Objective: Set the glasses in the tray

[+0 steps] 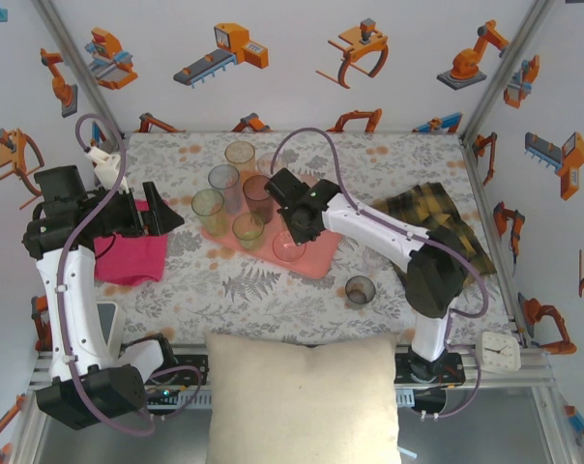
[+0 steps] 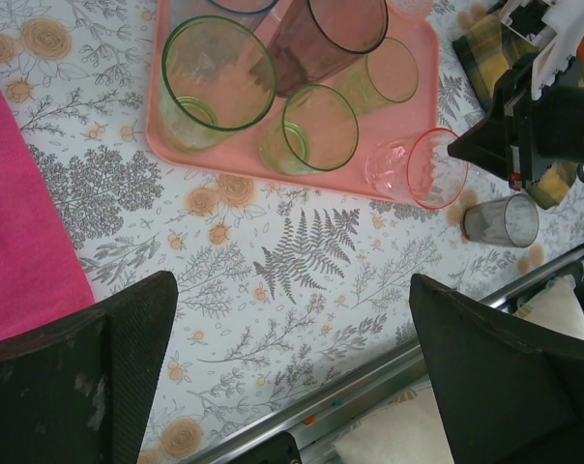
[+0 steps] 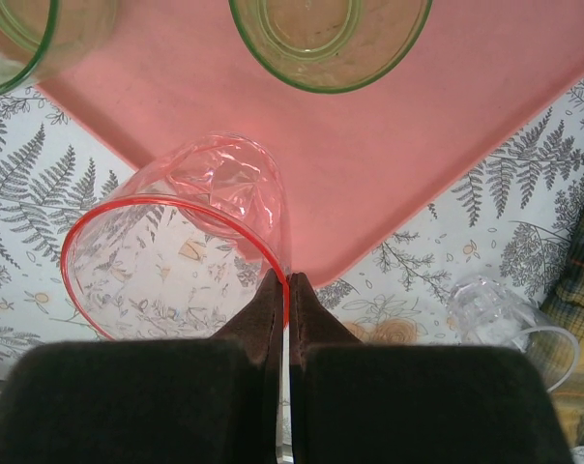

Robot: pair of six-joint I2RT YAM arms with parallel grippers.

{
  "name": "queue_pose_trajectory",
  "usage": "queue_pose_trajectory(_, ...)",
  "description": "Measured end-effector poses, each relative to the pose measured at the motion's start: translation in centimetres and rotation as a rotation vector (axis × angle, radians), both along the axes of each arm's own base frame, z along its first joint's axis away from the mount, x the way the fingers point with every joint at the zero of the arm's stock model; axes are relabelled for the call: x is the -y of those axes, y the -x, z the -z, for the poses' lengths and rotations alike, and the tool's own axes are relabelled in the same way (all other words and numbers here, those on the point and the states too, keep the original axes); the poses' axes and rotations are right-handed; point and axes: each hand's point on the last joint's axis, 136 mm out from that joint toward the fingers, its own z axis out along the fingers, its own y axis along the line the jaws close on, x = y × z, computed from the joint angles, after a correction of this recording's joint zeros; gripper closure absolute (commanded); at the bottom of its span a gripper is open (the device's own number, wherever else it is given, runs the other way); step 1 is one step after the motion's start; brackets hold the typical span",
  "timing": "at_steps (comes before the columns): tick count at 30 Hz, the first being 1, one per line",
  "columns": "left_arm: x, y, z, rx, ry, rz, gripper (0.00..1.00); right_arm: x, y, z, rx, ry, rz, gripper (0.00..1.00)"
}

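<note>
My right gripper should keep bringing the pink glass (image 1: 289,247) down until its base meets the tray, since it hangs upright over a free spot (image 1: 276,250) beside the small green glass.
The salmon-pink tray (image 1: 319,259) (image 2: 413,92) (image 3: 389,164) lies mid-table with several glasses standing on it, among them two green ones (image 2: 215,82) (image 2: 313,130). A pink glass (image 1: 289,247) (image 2: 415,170) (image 3: 176,246) hangs upright above the tray's near edge. My right gripper (image 1: 294,232) (image 3: 287,280) is shut on its red rim. A grey glass (image 1: 360,290) (image 2: 501,220) stands on the table near the front. My left gripper (image 1: 162,207) (image 2: 292,358) hangs open over the tablecloth to the left, holding nothing.
A magenta cloth (image 1: 132,256) (image 2: 26,242) lies under the left arm. At the right lies a yellow-black plaid cloth (image 1: 437,217), with a clear glass (image 3: 490,309) standing upright beside it. An amber glass (image 1: 240,153) stands at the back. A cream pillow (image 1: 302,396) and a clock (image 1: 498,353) sit at the front edge.
</note>
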Motion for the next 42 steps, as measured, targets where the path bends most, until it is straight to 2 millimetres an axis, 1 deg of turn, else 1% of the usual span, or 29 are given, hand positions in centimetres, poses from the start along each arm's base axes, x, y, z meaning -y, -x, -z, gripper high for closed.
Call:
queue_pose_trajectory(8,0.0,0.0,0.0,0.0,0.0,0.0,0.03,-0.7,-0.6,1.4,-0.008,-0.001,0.015,0.99)
queue_pose_trajectory(19,0.0,0.0,0.0,0.0,0.0,0.0,0.03,-1.2,-1.0,1.2,0.009,-0.024,0.017,0.98)
queue_pose_trajectory(28,0.0,0.0,0.4,-0.011,0.003,0.0,0.03,-1.5,-0.9,2.0,-0.016,-0.031,0.03,0.97)
queue_pose_trajectory(42,0.0,0.0,0.5,-0.012,0.003,0.0,0.03,-2.3,-1.3,1.8,-0.022,-0.089,0.036,0.95)
